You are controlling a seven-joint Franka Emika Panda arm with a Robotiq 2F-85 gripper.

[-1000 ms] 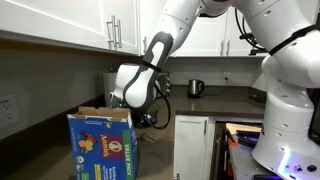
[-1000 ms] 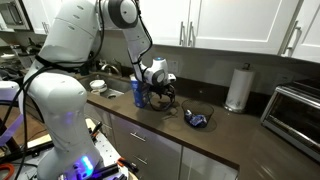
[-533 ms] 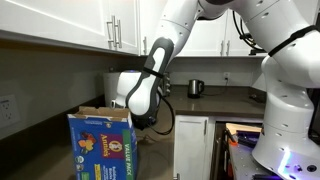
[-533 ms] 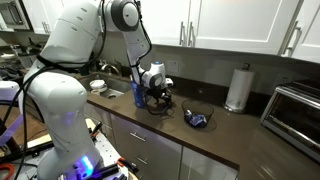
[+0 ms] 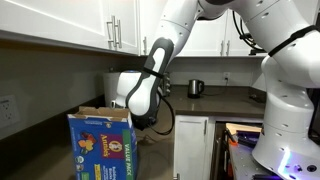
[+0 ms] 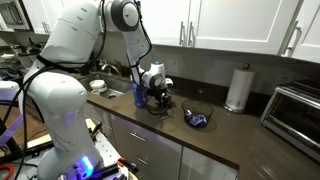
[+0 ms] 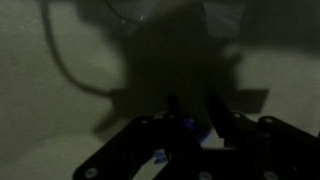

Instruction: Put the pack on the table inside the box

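My gripper's narrowed fingers extend beyond the blue pack's edge, so next I open wide, center them over the pack's middle and close there before lifting.
My gripper (image 6: 160, 103) points down at the dark table (image 6: 235, 135), just right of the blue box (image 6: 140, 95). In an exterior view the box (image 5: 100, 148) stands in front with its brown flaps up, and the gripper (image 5: 148, 120) hangs low behind it. The wrist view is very dark. There the gripper (image 7: 192, 105) has its two fingers partly drawn together with a small shiny blue patch between them, the pack (image 7: 186, 127) as far as I can tell. I cannot make out whether the fingers touch it.
Another small dark blue item (image 6: 197, 119) lies in a wire basket on the table right of the gripper. A paper towel roll (image 6: 237, 88) and a silver toaster oven (image 6: 297, 108) stand further right. A kettle (image 5: 196, 88) sits at the back. A cable (image 7: 70, 70) crosses the counter.
The gripper has come down toward the countertop beside the box. Its fingers have drawn closer together. The box and the other items have not moved.
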